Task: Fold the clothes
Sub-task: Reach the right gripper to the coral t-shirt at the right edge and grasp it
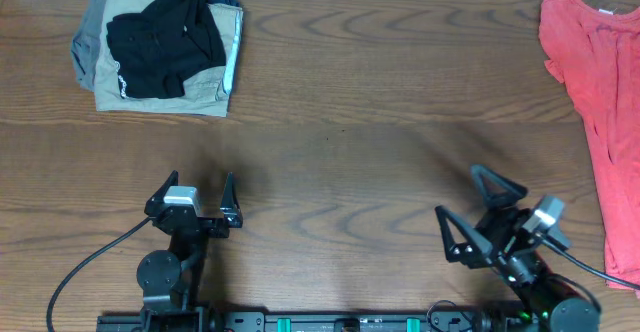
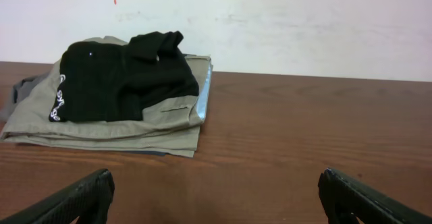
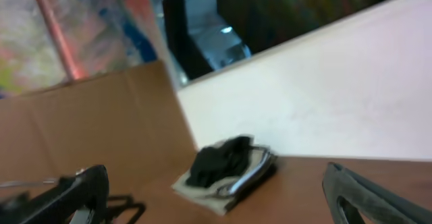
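Observation:
The robot's open right gripper keeps going toward the red-orange T-shirt's sleeve (image 1: 561,62), which pokes out onto clear table, until the fingers are on both sides of the cuff (image 1: 553,69).
The clothes (image 1: 601,102), a red-orange T-shirt, lie spread along the table's right edge, partly cut off by the frame, and show only in the overhead view. My right gripper (image 1: 461,195) stands open near the front right, left of the shirt's lower part and apart from it, tilted toward the far left. My left gripper (image 1: 203,186) stands open near the front left, far from the shirt. Nothing is between either pair of fingers. In the wrist views of the left gripper (image 2: 214,190) and the right gripper (image 3: 216,183) the folded stack shows on the table.
A stack of folded khaki and grey garments (image 1: 150,82) with a black garment (image 1: 165,42) on top sits at the far left; the same stack (image 2: 121,116) lies ahead of the left gripper. Black cables (image 1: 80,272) trail from the grippers' wrists.

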`<state>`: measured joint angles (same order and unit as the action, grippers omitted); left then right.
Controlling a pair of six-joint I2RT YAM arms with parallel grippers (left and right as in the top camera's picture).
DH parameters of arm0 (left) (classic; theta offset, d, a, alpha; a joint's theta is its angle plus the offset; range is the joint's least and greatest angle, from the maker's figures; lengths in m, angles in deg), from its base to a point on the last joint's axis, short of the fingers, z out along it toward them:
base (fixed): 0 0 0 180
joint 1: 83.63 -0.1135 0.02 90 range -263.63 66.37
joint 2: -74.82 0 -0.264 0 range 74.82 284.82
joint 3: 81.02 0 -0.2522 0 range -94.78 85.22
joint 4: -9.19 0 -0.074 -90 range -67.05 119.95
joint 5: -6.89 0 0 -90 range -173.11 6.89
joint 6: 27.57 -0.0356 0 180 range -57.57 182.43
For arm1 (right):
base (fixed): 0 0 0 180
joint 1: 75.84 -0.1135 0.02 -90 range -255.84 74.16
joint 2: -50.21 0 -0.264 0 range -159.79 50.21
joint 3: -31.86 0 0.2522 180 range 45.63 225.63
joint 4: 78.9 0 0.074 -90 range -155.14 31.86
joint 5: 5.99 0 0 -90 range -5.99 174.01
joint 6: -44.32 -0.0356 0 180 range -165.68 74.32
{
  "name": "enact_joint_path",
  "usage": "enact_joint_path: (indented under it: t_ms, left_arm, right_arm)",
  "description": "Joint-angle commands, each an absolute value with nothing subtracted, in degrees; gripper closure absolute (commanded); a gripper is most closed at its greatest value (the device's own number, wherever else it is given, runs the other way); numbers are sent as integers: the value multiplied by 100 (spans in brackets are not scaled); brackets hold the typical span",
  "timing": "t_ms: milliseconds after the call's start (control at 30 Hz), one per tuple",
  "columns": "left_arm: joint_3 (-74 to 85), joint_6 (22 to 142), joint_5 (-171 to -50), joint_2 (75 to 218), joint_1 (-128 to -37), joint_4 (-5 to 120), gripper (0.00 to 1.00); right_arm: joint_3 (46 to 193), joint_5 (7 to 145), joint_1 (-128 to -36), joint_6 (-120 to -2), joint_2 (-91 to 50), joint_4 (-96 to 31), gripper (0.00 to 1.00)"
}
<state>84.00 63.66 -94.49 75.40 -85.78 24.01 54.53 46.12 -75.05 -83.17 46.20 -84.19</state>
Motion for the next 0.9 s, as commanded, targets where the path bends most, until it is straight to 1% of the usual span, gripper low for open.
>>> enact_joint_path:
  t_ms: [0, 100, 167, 267, 367, 433, 533, 600, 667, 733, 867]
  left_arm:
    - [8499, 6287, -9503, 7505, -8598, 2591, 2]
    - [8499, 6290, -9503, 7505, -8598, 2589, 2]
    - [8499, 6290, -9503, 7505, -8598, 2589, 2]
    - [8499, 6287, -9503, 7505, -8598, 2589, 2]
    - [8499, 6287, -9505, 7505, -8598, 2589, 2]
    - [8499, 6287, -9505, 7505, -8598, 2589, 2]
    - [8499, 6287, -9503, 7505, -8598, 2589, 2]
    - [8499, 6290, -9503, 7505, -8598, 2589, 2]
    - [8499, 6287, -9505, 7505, -8598, 2589, 2]
    - [8499, 6290, -9503, 7505, -8598, 2589, 2]
    - [8499, 6287, -9503, 7505, -8598, 2589, 2]
  right_arm:
    - [6421, 5331, -7472, -6776, 3986, -7715, 1]
    - [7420, 6588, -7472, -5336, 2946, -6297, 1]
    - [8028, 7591, -7472, -4744, 2126, -5613, 1]
    - [9147, 9148, -7468, -4532, 516, -4848, 1]
    - [10478, 10041, -7387, -4534, -1056, -4050, 1]
    - [11374, 10315, -7264, -4521, -2029, -3543, 1]
    - [12944, 10374, -7041, -4403, -3517, -2502, 1]
    - [13776, 10376, -6954, -4315, -4227, -1932, 1]
    - [14375, 10376, -6895, -4171, -4800, -1645, 1]
    - [14609, 10452, -6873, -4167, -5124, -1632, 1]
    - [14635, 10839, -6757, -4071, -5655, -2026, 1]
